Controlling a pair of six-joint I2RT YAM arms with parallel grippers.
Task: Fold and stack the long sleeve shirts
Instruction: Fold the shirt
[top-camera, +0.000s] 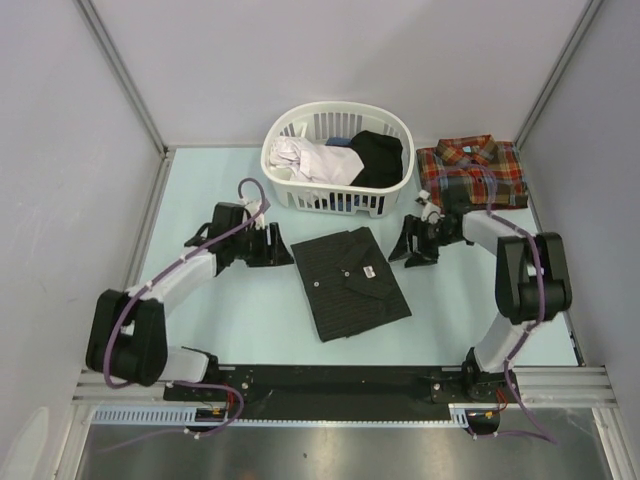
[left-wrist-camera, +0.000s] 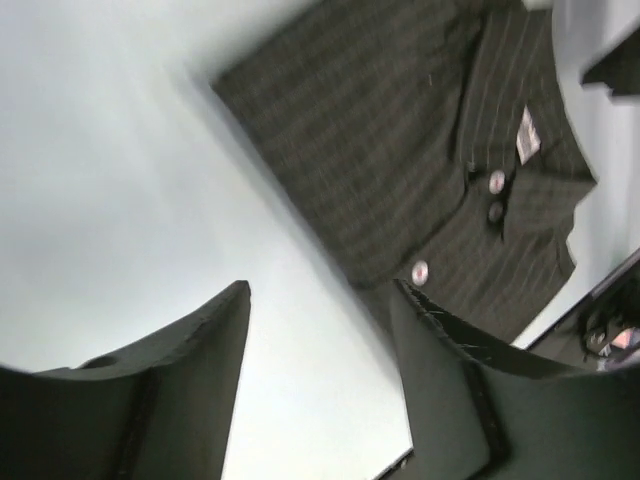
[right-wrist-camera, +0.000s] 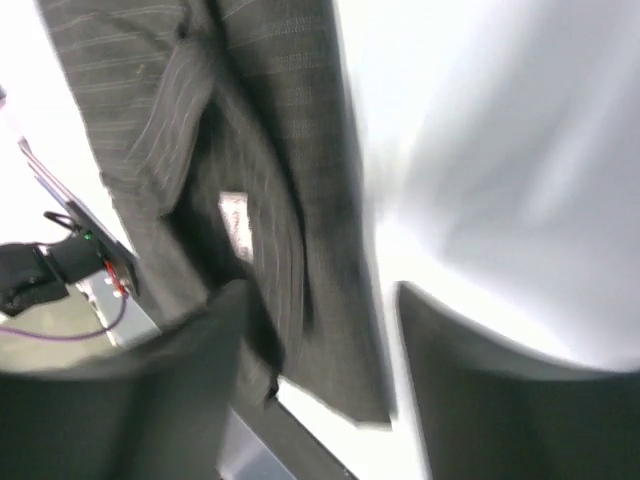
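My right gripper is on the side that the crooked black shirt points to with its collar (top-camera: 377, 263), so both grippers should grab its edges (top-camera: 401, 299) and turn the collar toward the laundry basket.
A black pinstriped long sleeve shirt (top-camera: 350, 282) lies folded flat in the middle of the table, collar and buttons facing up. A plaid long sleeve shirt (top-camera: 472, 170) lies folded at the back right. My left gripper (top-camera: 277, 246) hovers just off the black shirt's left upper corner. In the left wrist view this gripper (left-wrist-camera: 320, 300) is open over bare table, with the black shirt (left-wrist-camera: 420, 150) ahead of it. My right gripper (top-camera: 403, 246) hangs off the shirt's right upper corner. Its wrist view is blurred; the gripper (right-wrist-camera: 320, 295) is open, with the shirt's edge (right-wrist-camera: 300, 200) showing below and beyond the gap.
A white laundry basket (top-camera: 290, 185) stands at the back centre, holding white and black garments. Grey walls close in the table on the left, back and right. A black rail (top-camera: 340, 380) runs along the near edge by the arm bases.
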